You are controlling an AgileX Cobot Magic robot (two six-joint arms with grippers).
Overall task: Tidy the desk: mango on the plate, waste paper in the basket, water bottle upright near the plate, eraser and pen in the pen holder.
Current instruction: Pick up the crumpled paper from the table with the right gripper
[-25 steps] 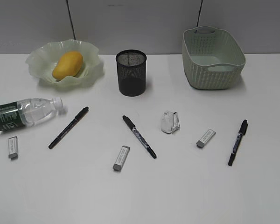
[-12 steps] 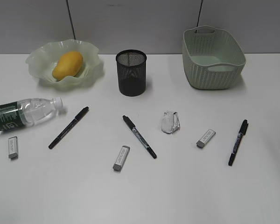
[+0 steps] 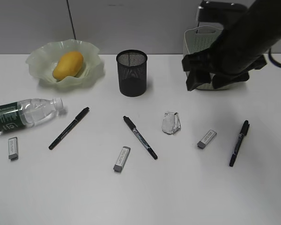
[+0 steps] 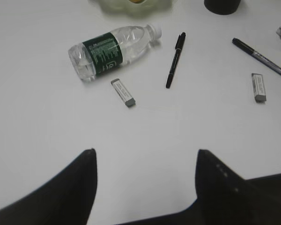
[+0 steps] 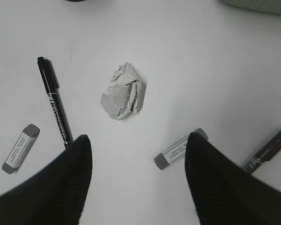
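My right gripper's open fingers should go on going down until they straddle the paper's crumpled sides (image 3: 171, 123), then close, as the waste paper lies clear of the middle pen (image 3: 140, 138).
The mango (image 3: 68, 65) lies in the plate (image 3: 40, 56) at the back left. On its side at the left edge lies the water bottle (image 3: 25, 114), also seen as the bottle (image 4: 113, 45). The waste paper (image 3: 171, 122) sits mid-desk. My right gripper (image 3: 206, 84) hangs open and empty in front of the basket (image 3: 201, 35), hiding part of it. In the right wrist view the gripper (image 5: 138, 137) is above bare desk, just short of the paper (image 5: 123, 92). My left gripper (image 4: 146, 151) is open and empty. The pen holder (image 3: 131, 73) stands at the back centre.
Three pens lie flat: a left pen (image 3: 69, 128), a middle pen (image 3: 139, 137) and a right pen (image 3: 239, 142). Three erasers lie near them: a left eraser (image 3: 13, 147), a middle eraser (image 3: 122, 158) and a right eraser (image 3: 206, 138). The left arm is out of the exterior view.
My right arm has swung in from the right edge and now hangs over the desk in front of the basket. Nothing on the desk has moved.
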